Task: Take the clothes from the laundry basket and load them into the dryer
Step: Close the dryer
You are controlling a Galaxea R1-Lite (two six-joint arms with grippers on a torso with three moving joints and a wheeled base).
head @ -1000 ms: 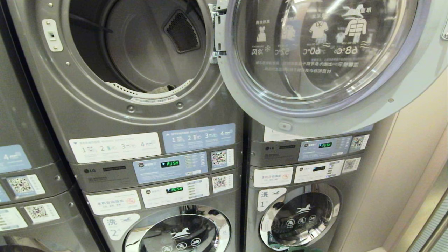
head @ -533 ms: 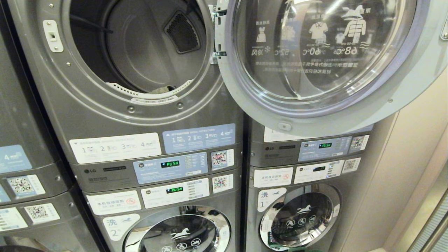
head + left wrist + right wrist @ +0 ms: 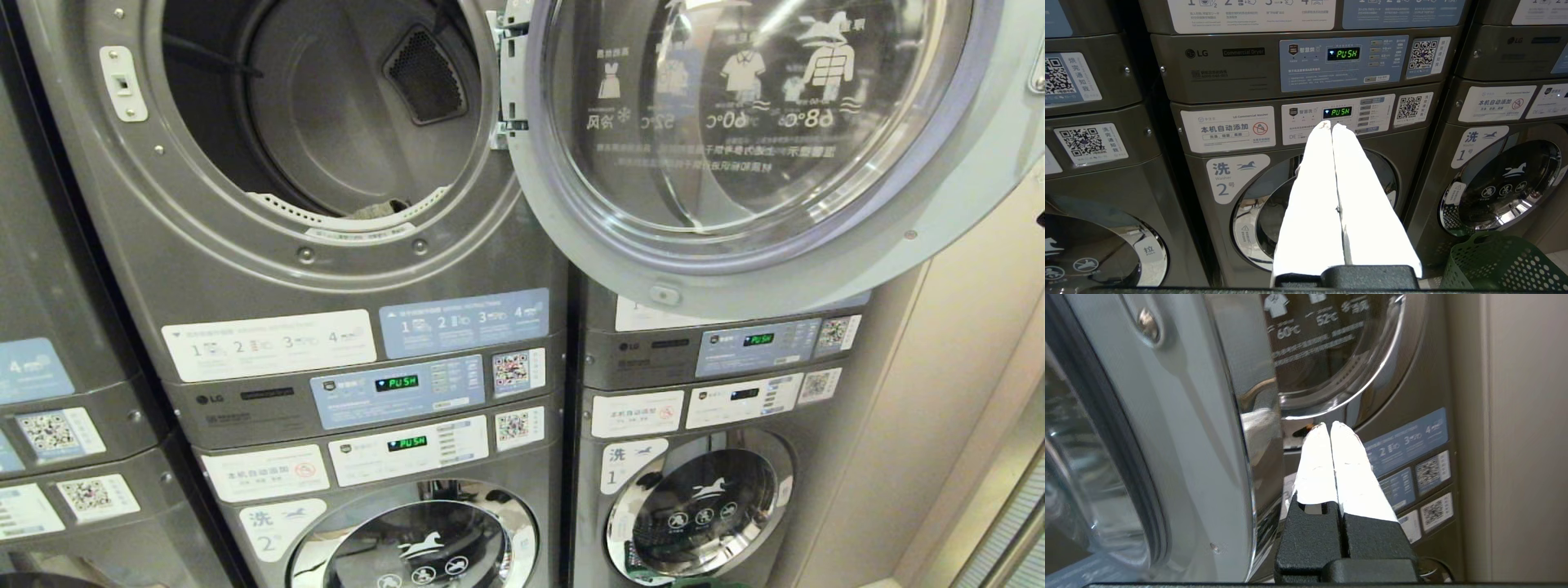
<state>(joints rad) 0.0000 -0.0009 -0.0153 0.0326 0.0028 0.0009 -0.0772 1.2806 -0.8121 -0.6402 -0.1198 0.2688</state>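
I need to sweep back against the door's chrome outer side and push the door closed, because my right gripper points past the open door's edge at the neighbouring dryer.
The dryer stands open, its round door swung out to the right. A bit of pale cloth lies at the drum's front lip. The green laundry basket stands on the floor by the right-hand washer; only its rim shows in the head view, and its contents are hidden. My right gripper is shut and empty, close beside the outer edge of the open door. My left gripper is shut and empty, parked low and pointing at the washer's control panel.
Stacked grey machines fill the view: washer 2 under the open dryer, washer 1 to its right. A beige wall closes the right side. The open door juts out over the neighbouring machine's front.
The machines and the door have stayed put. A small dark tip has come into the head view at its right edge, beside the open door.
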